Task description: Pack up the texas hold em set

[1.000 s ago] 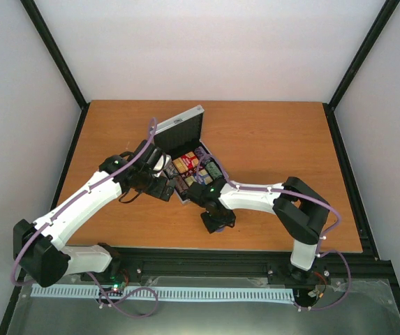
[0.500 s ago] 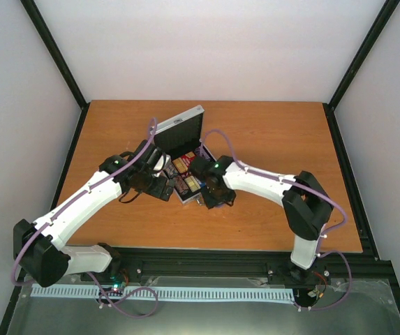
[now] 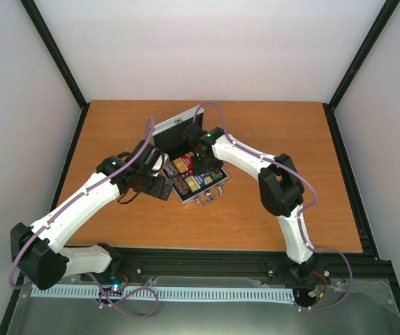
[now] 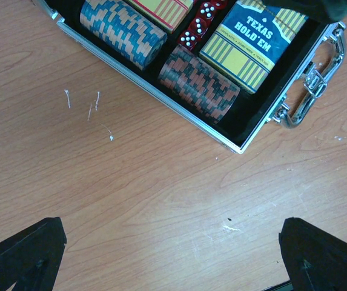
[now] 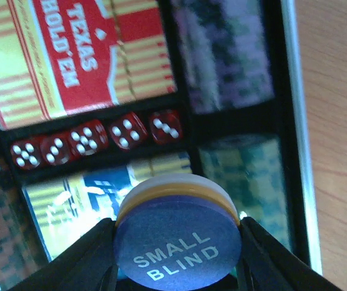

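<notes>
The SMALL BLIND disc stack (image 5: pixel 177 239) is face up above the blue card box (image 5: pixel 91 203), so the robot's right gripper should keep going toward the middle of the card box and let go there.
The small silver case (image 3: pixel 211 185) lies open mid-table, its lid (image 3: pixel 179 131) propped up at the back. Inside are chip stacks (image 4: pixel 122 30), a red card box (image 5: pixel 76 54), a blue card box (image 4: pixel 255 36) and several red dice (image 5: pixel 94 139). My right gripper (image 5: pixel 176 264) hangs over the open case (image 5: pixel 294 121), shut on a blue-purple "SMALL BLIND" disc (image 5: pixel 176 242) stacked with a yellow and a white disc. My left gripper (image 4: pixel 173 260) hovers over bare wood just left of the case's front corner (image 4: pixel 161 91), open and holding nothing.
The case's metal handle (image 4: pixel 309 85) sticks out from its front edge towards the arms. Orange-brown tabletop (image 3: pixel 290 153) surrounds the case, bounded by black frame rails and white walls. Both arms reach in over the near half of the table.
My right arm has swung from in front of the case up and back over its compartments, uncovering the handle. The left arm has barely moved.
</notes>
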{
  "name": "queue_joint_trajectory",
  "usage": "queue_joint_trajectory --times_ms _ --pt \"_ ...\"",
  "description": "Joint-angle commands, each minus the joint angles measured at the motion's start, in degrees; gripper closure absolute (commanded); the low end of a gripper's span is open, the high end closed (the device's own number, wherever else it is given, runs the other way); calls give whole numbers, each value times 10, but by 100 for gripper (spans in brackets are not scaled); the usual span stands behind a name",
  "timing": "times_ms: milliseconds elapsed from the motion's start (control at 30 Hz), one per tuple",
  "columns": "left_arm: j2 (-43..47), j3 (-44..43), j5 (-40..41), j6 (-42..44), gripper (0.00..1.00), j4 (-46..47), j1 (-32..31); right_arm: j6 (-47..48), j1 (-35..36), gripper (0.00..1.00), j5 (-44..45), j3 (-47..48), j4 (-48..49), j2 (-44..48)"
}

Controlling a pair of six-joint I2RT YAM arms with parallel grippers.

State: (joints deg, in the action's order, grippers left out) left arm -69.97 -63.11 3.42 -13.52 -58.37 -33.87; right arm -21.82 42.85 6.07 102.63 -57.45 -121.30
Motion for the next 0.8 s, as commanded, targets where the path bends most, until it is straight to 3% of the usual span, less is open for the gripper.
queue_joint_trajectory --times_ms 0,567,700,767 --pt "9 -7 6 -11 0 -8 1 26 -2 61 -14 63 -18 -45" --pt "-2 -10 12 -10 0 -2 1 9 -2 61 -88 50 -2 -78" --pt "-6 -15 12 -7 0 -4 1 8 -2 55 -85 54 -1 -86" --pt "-5 -17 11 -6 0 -5 1 6 -2 46 -83 52 -2 -87"
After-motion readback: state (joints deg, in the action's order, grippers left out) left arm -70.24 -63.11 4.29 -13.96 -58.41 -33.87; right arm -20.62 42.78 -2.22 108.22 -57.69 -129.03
